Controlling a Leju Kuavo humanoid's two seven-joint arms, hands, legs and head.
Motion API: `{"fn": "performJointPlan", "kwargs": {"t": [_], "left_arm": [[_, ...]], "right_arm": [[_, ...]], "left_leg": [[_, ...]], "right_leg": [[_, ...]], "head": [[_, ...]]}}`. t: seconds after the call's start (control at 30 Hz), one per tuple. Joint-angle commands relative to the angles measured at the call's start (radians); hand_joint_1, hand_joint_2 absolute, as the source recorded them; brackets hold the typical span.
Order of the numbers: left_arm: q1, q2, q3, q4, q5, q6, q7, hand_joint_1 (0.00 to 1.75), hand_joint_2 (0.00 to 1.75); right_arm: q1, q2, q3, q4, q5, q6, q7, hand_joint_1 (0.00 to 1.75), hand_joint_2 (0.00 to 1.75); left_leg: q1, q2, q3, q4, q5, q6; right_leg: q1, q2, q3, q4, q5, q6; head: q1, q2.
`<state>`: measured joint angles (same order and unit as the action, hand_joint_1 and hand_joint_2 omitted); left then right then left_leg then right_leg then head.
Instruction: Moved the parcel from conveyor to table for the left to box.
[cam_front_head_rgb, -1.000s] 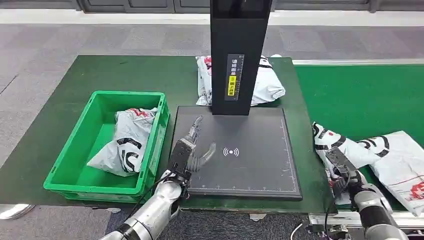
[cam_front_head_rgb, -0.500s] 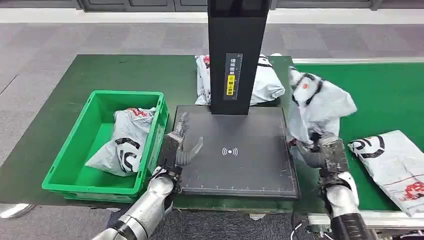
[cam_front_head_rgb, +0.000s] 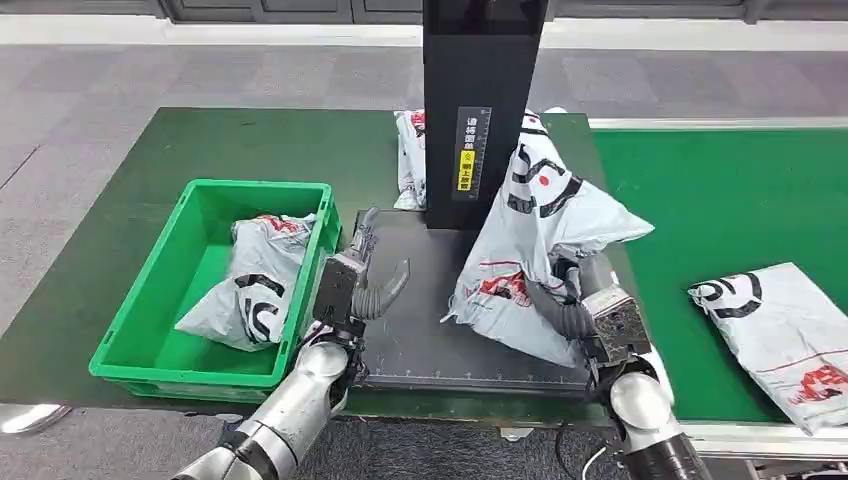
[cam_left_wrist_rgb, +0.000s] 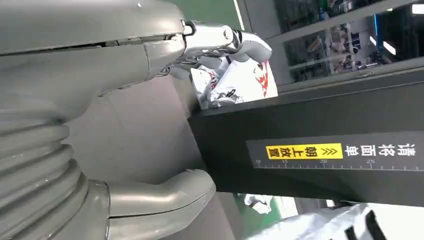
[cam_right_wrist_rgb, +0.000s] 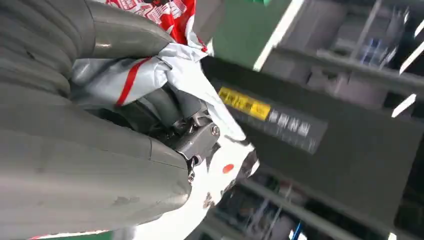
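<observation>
The grey plastic parcel (cam_front_head_rgb: 535, 230) hangs longer than the green box (cam_front_head_rgb: 208, 265) is wide. The parcel will stick out over the box's rim when I carry it there.
My right hand (cam_front_head_rgb: 590, 308) grips a grey plastic parcel (cam_front_head_rgb: 535, 245) with black and red print and holds it up over the right part of the black scanner pad (cam_front_head_rgb: 420, 330). In the right wrist view the parcel (cam_right_wrist_rgb: 150, 70) is bunched between the hand's fingers (cam_right_wrist_rgb: 165, 107). My left hand (cam_front_head_rgb: 352, 285) hovers open over the pad's left edge, next to the green box (cam_front_head_rgb: 130, 345), fingers spread and holding nothing. The box holds one parcel (cam_front_head_rgb: 255, 280). In the left wrist view the left hand (cam_left_wrist_rgb: 130, 50) is in front of the black post (cam_left_wrist_rgb: 320, 145).
The black scanner post (cam_front_head_rgb: 480, 110) rises from the back of the pad, with a parcel (cam_front_head_rgb: 412, 160) lying behind it. Another parcel (cam_front_head_rgb: 790, 335) lies on the green conveyor (cam_front_head_rgb: 720, 190) at the right. The green table (cam_front_head_rgb: 200, 150) stretches behind the box.
My right hand has lifted the parcel off the conveyor and carried it left, over the scanner pad. My left hand has drifted slightly back toward the box, still open.
</observation>
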<state>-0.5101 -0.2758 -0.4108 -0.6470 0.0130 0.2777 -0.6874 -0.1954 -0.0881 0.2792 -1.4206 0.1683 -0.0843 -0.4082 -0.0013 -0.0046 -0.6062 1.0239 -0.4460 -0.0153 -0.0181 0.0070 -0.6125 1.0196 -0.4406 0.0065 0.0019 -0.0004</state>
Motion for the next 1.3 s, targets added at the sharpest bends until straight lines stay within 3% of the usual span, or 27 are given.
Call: {"fn": "performJointPlan", "kwargs": {"t": [0.03, 0.2, 0.23, 0.27, 0.5, 0.53, 0.77, 1.0, 1.3], "left_arm": [[-0.037, 0.010, 0.033, 0.029, -0.002, 0.001, 0.003, 0.00, 1.75], [-0.040, 0.004, 0.033, 0.028, -0.016, 0.020, 0.001, 0.00, 1.75], [-0.039, 0.003, 0.033, 0.026, -0.018, 0.024, 0.001, 0.00, 1.75], [-0.038, 0.004, 0.035, 0.021, -0.021, 0.027, 0.001, 0.00, 1.75], [-0.051, 0.011, 0.033, 0.011, -0.042, 0.046, 0.011, 0.00, 1.75], [-0.052, 0.011, 0.032, 0.011, -0.044, 0.047, 0.010, 0.00, 1.75], [-0.048, 0.006, 0.028, 0.008, -0.046, 0.037, 0.038, 0.00, 1.75], [-0.047, 0.005, 0.023, 0.002, -0.054, 0.043, 0.039, 0.00, 1.75], [-0.030, 0.004, -0.014, -0.029, -0.091, 0.077, 0.046, 0.00, 1.75]], "right_arm": [[-0.073, 0.011, 0.078, 0.066, -0.011, 0.009, 0.011, 1.75, 1.75], [-0.142, 0.029, 0.142, 0.229, -0.007, 0.087, 0.068, 1.75, 1.75], [-0.167, 0.024, 0.176, 0.292, 0.014, 0.112, 0.091, 0.65, 1.75], [-0.183, 0.024, 0.201, 0.346, 0.050, 0.098, 0.085, 0.00, 1.75], [-0.244, 0.058, 0.329, 0.575, 0.164, 0.171, 0.096, 0.00, 1.75], [-0.238, 0.065, 0.327, 0.580, 0.162, 0.173, 0.093, 0.00, 0.00], [-0.177, 0.084, 0.215, 0.474, 0.192, 0.076, 0.110, 0.00, 0.00], [-0.165, 0.085, 0.203, 0.450, 0.197, 0.072, 0.112, 0.00, 0.00], [-0.065, 0.118, 0.045, 0.260, 0.216, -0.187, 0.027, 0.00, 0.00]], "left_leg": [[0.000, 0.002, 0.001, -0.001, 0.000, 0.000], [0.001, 0.005, 0.003, -0.002, 0.000, 0.000], [0.002, 0.005, 0.003, -0.002, 0.000, 0.000], [0.001, 0.005, 0.003, -0.002, 0.000, 0.000], [0.002, 0.005, 0.003, -0.002, 0.000, -0.001], [0.002, 0.003, 0.003, -0.002, 0.001, 0.000], [0.002, -0.001, 0.002, -0.002, 0.001, 0.000], [0.002, -0.001, 0.002, -0.002, 0.001, 0.000], [0.002, -0.003, 0.003, -0.003, 0.001, 0.000]], "right_leg": [[0.001, 0.001, 0.001, -0.001, 0.000, -0.001], [0.001, 0.004, 0.002, -0.002, 0.001, -0.001], [0.002, 0.004, 0.003, -0.004, 0.002, -0.001], [0.002, 0.004, 0.002, -0.003, 0.002, -0.001], [0.002, 0.004, 0.002, -0.003, 0.002, -0.001], [0.002, 0.002, 0.003, -0.004, 0.002, -0.001], [0.002, -0.001, 0.003, -0.003, 0.000, -0.001], [0.002, -0.002, 0.003, -0.003, 0.001, -0.001], [0.003, -0.004, 0.004, -0.004, 0.000, -0.002]], "head": [[0.000, 0.000], [0.000, 0.000], [0.000, 0.000], [0.000, 0.000], [0.000, 0.000], [0.000, 0.000], [0.000, 0.000], [0.000, 0.000], [0.000, 0.000]]}}
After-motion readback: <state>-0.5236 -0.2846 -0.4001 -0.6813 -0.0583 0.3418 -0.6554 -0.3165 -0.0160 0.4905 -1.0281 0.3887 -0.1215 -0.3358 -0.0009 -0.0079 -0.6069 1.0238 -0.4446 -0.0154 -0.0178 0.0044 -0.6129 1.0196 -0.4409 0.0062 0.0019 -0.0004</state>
